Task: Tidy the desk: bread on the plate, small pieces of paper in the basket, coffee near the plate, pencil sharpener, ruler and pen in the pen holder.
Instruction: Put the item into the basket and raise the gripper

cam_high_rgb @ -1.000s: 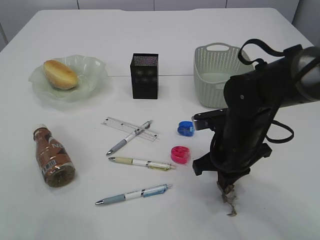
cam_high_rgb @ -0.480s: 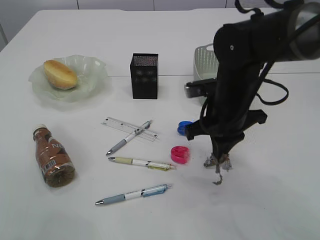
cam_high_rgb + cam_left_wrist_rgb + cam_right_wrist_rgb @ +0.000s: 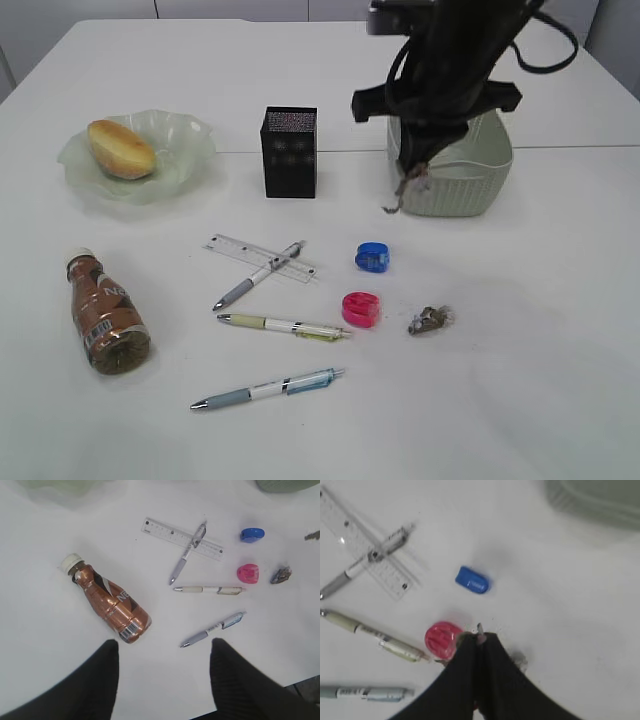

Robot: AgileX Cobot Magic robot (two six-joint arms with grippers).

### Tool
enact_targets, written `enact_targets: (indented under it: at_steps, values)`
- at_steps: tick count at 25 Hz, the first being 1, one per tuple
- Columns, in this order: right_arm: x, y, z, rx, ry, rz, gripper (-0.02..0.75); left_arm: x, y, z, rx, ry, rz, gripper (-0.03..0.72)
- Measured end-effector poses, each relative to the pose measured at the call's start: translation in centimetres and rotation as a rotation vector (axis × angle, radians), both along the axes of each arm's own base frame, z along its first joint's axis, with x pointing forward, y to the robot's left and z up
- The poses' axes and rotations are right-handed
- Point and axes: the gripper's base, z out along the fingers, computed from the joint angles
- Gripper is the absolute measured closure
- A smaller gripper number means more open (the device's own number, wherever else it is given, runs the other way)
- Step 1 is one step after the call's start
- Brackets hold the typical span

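The small piece of paper [image 3: 412, 186] hangs free of the desk before the open basket [image 3: 470, 152], so the robot's right gripper keeps going over the basket's rim and lets go inside.
My right gripper [image 3: 413, 168] hangs shut on a small piece of paper [image 3: 405, 188], just in front of the sage basket [image 3: 470, 170]. In the right wrist view only a bit of that paper [image 3: 480, 628] shows above the shut right gripper [image 3: 479, 636]. A second piece of paper [image 3: 431, 320] lies on the desk [image 3: 560, 400]. The bread [image 3: 120, 148] sits on the plate [image 3: 185, 150]. The coffee [image 3: 110, 605] lies on its side, ahead of my open, empty left gripper [image 3: 164, 642]. The ruler [image 3: 240, 247], three pens [image 3: 283, 326] and the black pen holder [image 3: 289, 152] are left of centre.
A blue pencil sharpener [image 3: 371, 257] and a pink one [image 3: 361, 309] lie between the pens and the loose scrap. One pen [image 3: 258, 275] lies across the ruler. The desk's front edge shows in the left wrist view, lower right.
My right gripper has risen from the desk's front right and moved back toward the basket with a paper scrap. A second scrap now shows on the desk beside the pink sharpener.
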Motion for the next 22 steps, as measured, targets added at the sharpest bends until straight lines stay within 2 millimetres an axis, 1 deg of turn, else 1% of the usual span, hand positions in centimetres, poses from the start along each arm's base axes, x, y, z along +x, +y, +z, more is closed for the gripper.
enact_targets:
  at_steps: [7,10,12,16,22]
  values:
    - [4.5,-2.9,2.6,0.055,-0.139,-0.112,0.738,0.0,0.0,0.0,0.0,0.0,0.0,0.264]
    - [6.3,-4.2,3.1,0.071,-0.187,-0.153,0.738,0.0,0.0,0.0,0.0,0.0,0.0,0.264]
    - [7.4,-4.9,2.8,0.077,-0.205,-0.175,0.738,0.0,0.0,0.0,0.0,0.0,0.0,0.264]
    - [9.5,-5.8,1.4,0.07,-0.226,-0.201,0.738,0.0,0.0,0.0,0.0,0.0,0.0,0.264]
    - [12.0,-6.3,-1.1,0.058,-0.276,-0.232,0.738,0.0,0.0,0.0,0.0,0.0,0.0,0.264]
